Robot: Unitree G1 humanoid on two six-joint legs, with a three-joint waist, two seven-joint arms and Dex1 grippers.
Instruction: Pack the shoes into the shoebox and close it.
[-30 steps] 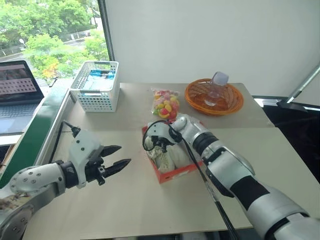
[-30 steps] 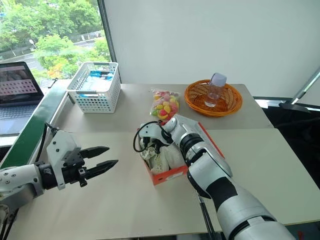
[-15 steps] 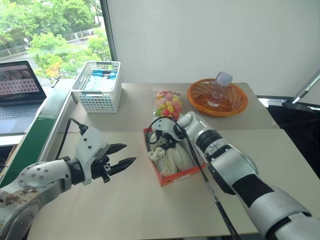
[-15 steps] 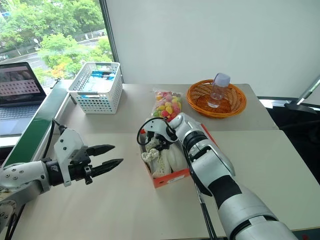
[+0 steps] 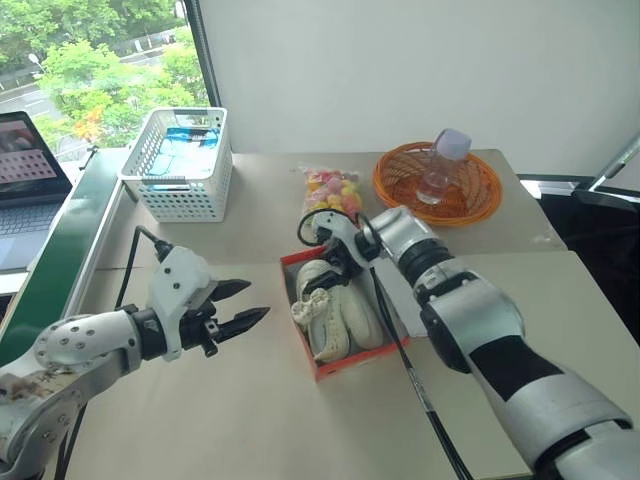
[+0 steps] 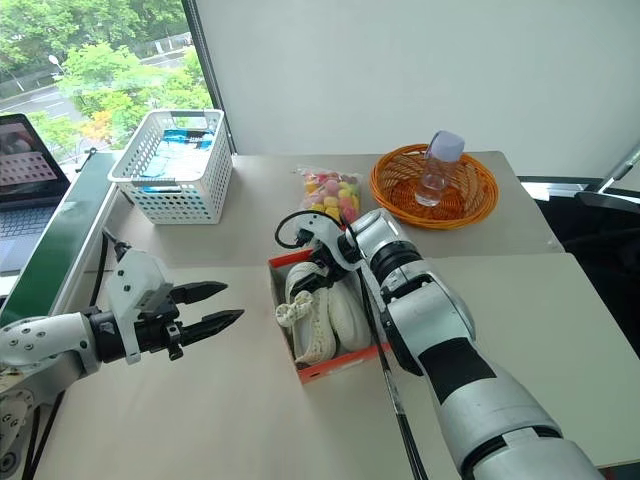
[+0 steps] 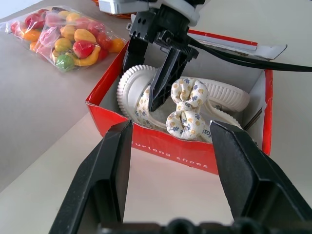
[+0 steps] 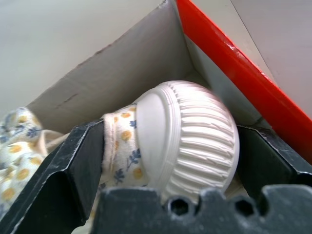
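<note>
I expect the lid (image 5: 406,303) to swing over and cover the shoes when I push it, because it leans out from a long side of the shoebox (image 5: 397,322).
The red shoebox (image 5: 349,363) stands open in the middle of the table, and its lid (image 7: 242,43) lies back on the right side. Two cream-white shoes (image 5: 338,312) lie side by side inside it, with ribbed rubber ends and a floral cloth bow (image 7: 186,111). My right gripper (image 5: 323,276) reaches down into the box's far end. It is open, its fingers (image 8: 80,163) straddling the rounded end of one shoe (image 8: 187,134). My left gripper (image 5: 256,300) hangs above the table to the left of the box, open with nothing between its fingers.
A bag of coloured toy fruit and vegetables (image 5: 331,188) lies just behind the box. An orange wicker basket (image 5: 478,203) holding a clear bottle (image 5: 440,165) sits at the back right, a white lattice basket (image 5: 180,168) at the back left. A laptop (image 5: 22,160) and green rail (image 5: 55,275) border the left edge.
My right gripper has opened and risen a little off the shoes, which stay in the box. The left gripper has kept still. The camera has shifted.
</note>
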